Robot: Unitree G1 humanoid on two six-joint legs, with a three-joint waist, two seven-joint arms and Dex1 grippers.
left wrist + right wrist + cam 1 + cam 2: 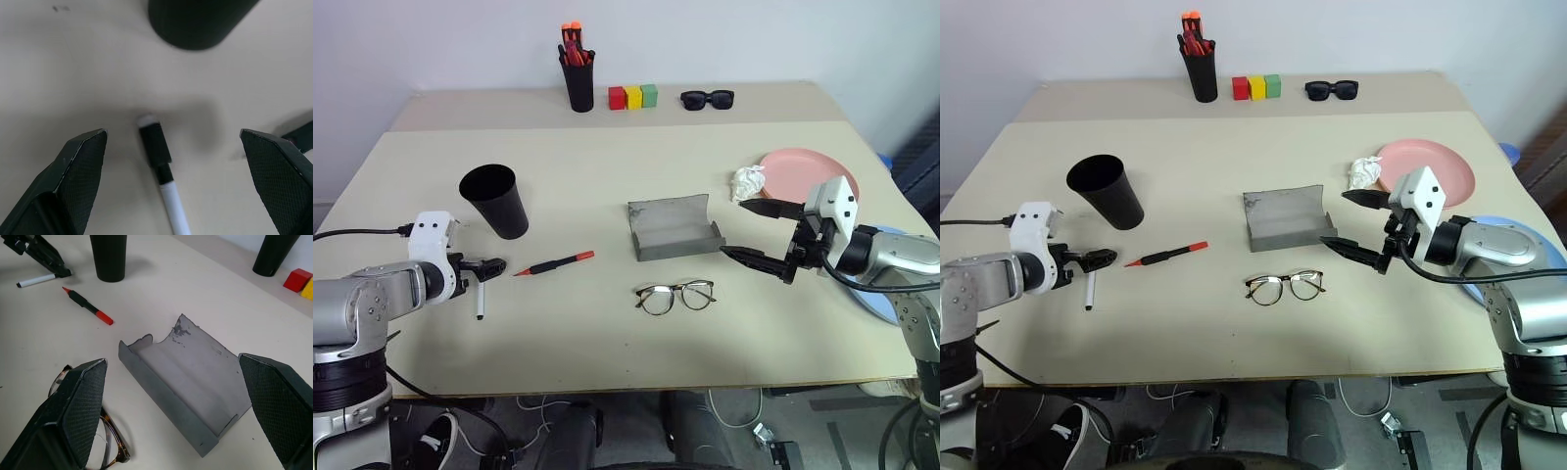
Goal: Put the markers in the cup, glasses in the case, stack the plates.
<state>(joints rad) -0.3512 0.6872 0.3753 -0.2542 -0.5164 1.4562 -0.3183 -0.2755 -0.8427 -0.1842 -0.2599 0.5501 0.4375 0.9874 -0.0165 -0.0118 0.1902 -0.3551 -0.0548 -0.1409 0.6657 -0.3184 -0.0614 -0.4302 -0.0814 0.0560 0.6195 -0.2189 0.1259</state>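
Observation:
The black cup is tall next to the short white marker with the black cap. The marker will go down below the cup's rim when I drop it in.
The black cup stands upright at the left. The red marker lies to its right. The white marker with the black cap lies under my left gripper, which is open and straddles the marker without touching it. The grey case lies open at the centre, with the wire-rimmed glasses on the table just in front of it. My right gripper hovers open to the right of the case. The pink plate is at the right, and my right arm partly hides the blue plate.
A crumpled white tissue lies by the pink plate. Along the far edge stand a black pen holder with orange-red pens, three coloured blocks and black sunglasses.

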